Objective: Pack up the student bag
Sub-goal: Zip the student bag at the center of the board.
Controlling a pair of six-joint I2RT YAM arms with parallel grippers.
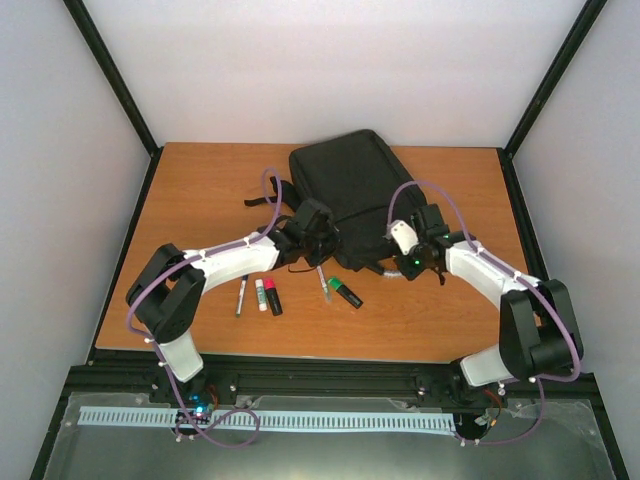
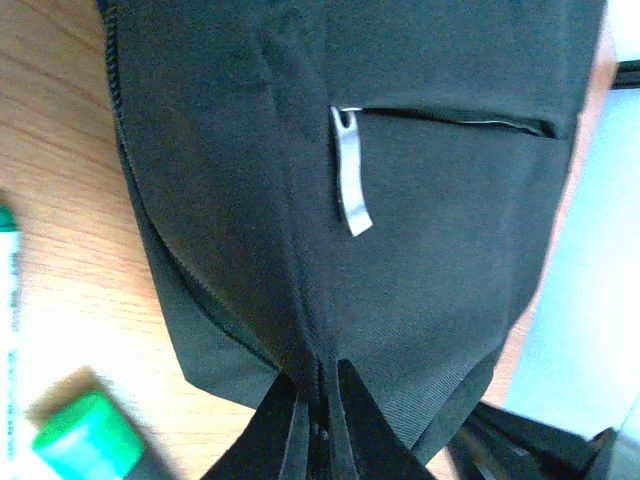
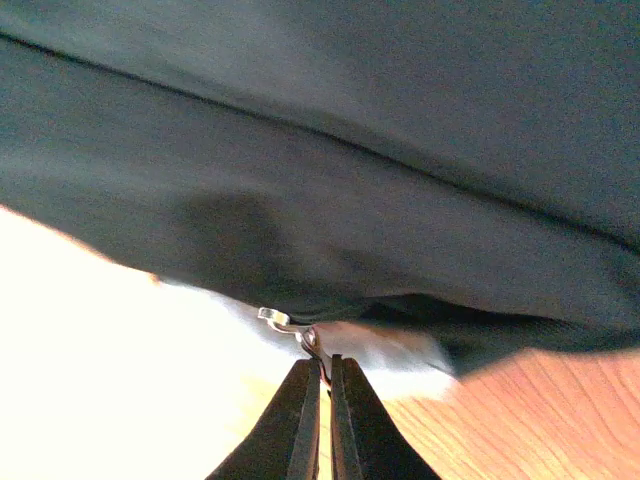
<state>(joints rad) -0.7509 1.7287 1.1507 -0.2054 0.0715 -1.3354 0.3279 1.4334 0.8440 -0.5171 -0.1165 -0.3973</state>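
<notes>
The bag [image 1: 357, 185] is lying at an angle to the table's far edge, so the robot's left gripper should open and help the right gripper turn the bag straight by its sides [image 1: 306, 188].
The black student bag [image 1: 350, 190] lies in the middle of the wooden table. My left gripper [image 1: 318, 238] is at its near left edge, shut on a fold of the bag's fabric [image 2: 322, 375]. A silver zip pull [image 2: 350, 185] of a front pocket shows above it in the left wrist view. My right gripper [image 1: 418, 252] is at the bag's near right edge, shut on a metal zip pull [image 3: 315, 345] under the bag's black edge [image 3: 320, 200].
On the table in front of the bag lie a pen [image 1: 241, 295], a white-and-green stick [image 1: 262, 293], a black-and-pink marker [image 1: 272, 298], another pen [image 1: 323, 285] and a black marker with a green cap [image 1: 345, 291], also in the left wrist view [image 2: 85, 435]. Black frame posts stand at the table's corners.
</notes>
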